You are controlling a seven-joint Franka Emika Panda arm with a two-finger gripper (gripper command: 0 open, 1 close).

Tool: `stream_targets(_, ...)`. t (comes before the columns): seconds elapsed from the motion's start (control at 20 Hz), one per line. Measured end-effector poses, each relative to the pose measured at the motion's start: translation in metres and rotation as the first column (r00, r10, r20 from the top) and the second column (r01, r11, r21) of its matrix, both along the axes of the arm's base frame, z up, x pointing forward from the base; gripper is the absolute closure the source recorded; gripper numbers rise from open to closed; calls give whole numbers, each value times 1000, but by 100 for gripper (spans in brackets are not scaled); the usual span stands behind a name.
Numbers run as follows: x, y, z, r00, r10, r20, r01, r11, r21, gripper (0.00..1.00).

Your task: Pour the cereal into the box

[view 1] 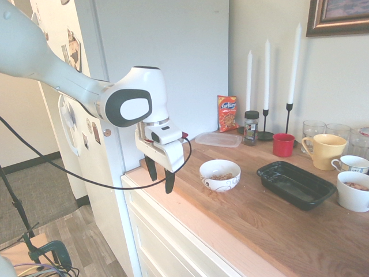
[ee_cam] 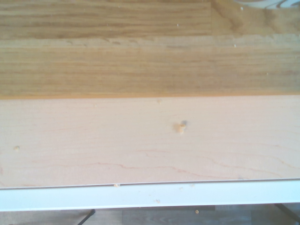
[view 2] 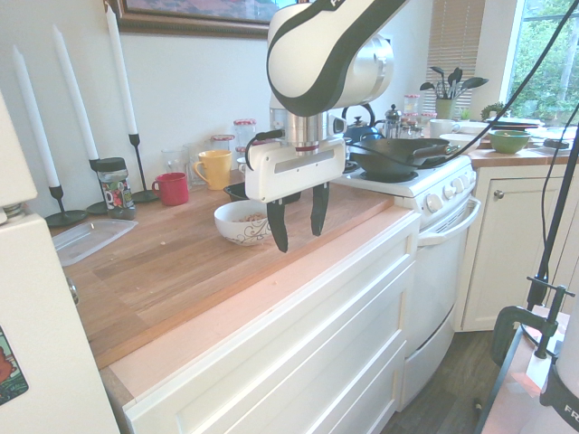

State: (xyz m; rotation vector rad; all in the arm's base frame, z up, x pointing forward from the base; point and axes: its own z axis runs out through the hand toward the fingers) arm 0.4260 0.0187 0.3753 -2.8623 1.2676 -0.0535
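My gripper will tip the white bowl, and the cereal point(view 2: 248, 216) should spill out and cover only part of the box, as a small heap of loose pieces point(view 2: 253, 217) shows.
The cereal point(view 1: 221, 176) is a small heap of tan pieces in a white patterned bowl point(view 1: 219, 183) on the wooden counter. The same bowl point(view 2: 237, 231) shows in the second exterior view, with the cereal point(view 2: 246, 217) inside it. To the bowl's right lies the box point(view 1: 296, 183), a shallow black tray with nothing in it. Only a dark sliver of this box point(view 2: 237, 191) shows behind the bowl from the other side. My gripper point(view 1: 161, 180) point(view 2: 298, 231) hangs open over the counter's front edge, beside the bowl and apart from it. Nothing is between its fingers.
A clear flat container point(view 1: 218, 139), a red-orange snack bag point(view 1: 228, 113), a jar point(view 1: 251, 127), a red cup point(view 1: 283, 145), a yellow mug point(view 1: 324, 150) and white mugs point(view 1: 353, 193) stand behind and beside the tray. A stove with a pan point(view 2: 398, 158) adjoins the counter. A few crumbs point(ee_cam: 180, 127) lie on the pale edge strip.
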Motion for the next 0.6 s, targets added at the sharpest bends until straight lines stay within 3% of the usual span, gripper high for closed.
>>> stream_targets(0.15, 1, -2, 2, 1000, 1, 13, -1, 1000, 1, 0)
stream_targets(0.3, 14, 2, 16, 998, 9, 67, -9, 1000, -8, 0)
stream_targets(0.6, 87, 8, 45, 991, 17, 136, -11, 999, -42, 0)
